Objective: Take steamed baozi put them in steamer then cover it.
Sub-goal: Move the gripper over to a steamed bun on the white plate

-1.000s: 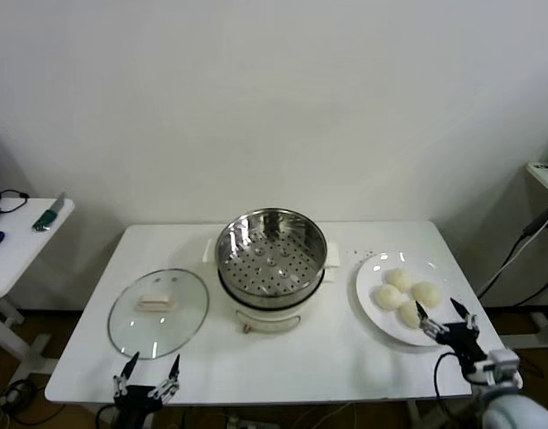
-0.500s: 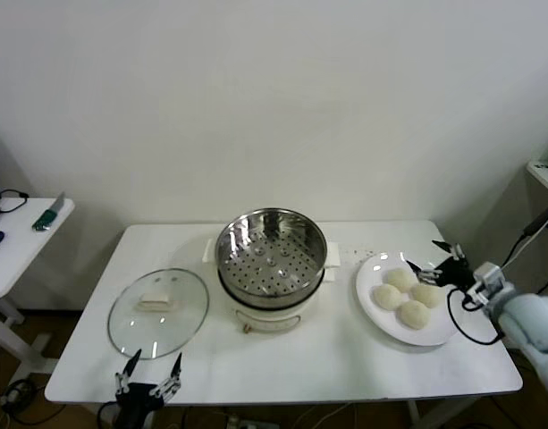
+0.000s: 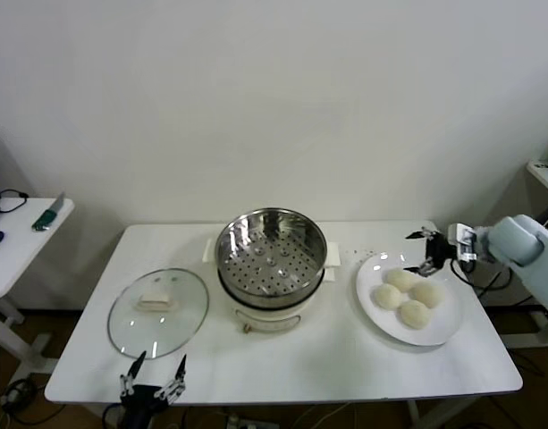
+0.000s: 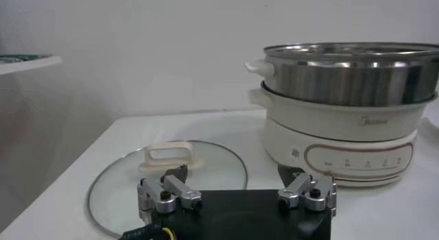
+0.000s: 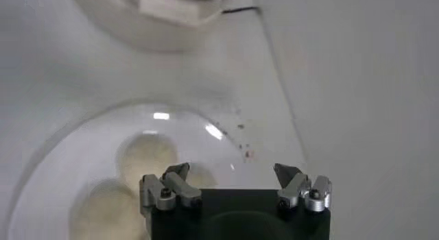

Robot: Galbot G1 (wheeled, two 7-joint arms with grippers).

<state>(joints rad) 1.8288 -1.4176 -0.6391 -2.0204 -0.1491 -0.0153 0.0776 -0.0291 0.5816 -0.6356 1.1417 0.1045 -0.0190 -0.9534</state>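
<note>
The crowded baozi still have separate round edges on the glossy plate, so the farthest baozi will come away alone when the robot lifts it.
Four cream-white baozi lie on a flat white plate at the table's right. The empty steel steamer stands mid-table on its white pot base. The glass cover with its cream handle lies flat at the left. My right gripper is open and empty, hovering above the plate's far edge, close above the buns; its wrist view shows baozi below the open fingers. My left gripper is open and empty at the table's near edge, just in front of the cover.
A small side table with a few items stands off to the left. A shelf edge and hanging cables are at the far right. The steamer's pot base rises ahead of my left gripper.
My right gripper has swung from the table's near right edge up and back over the plate's far side. The left arm has barely moved. Nothing was picked up.
</note>
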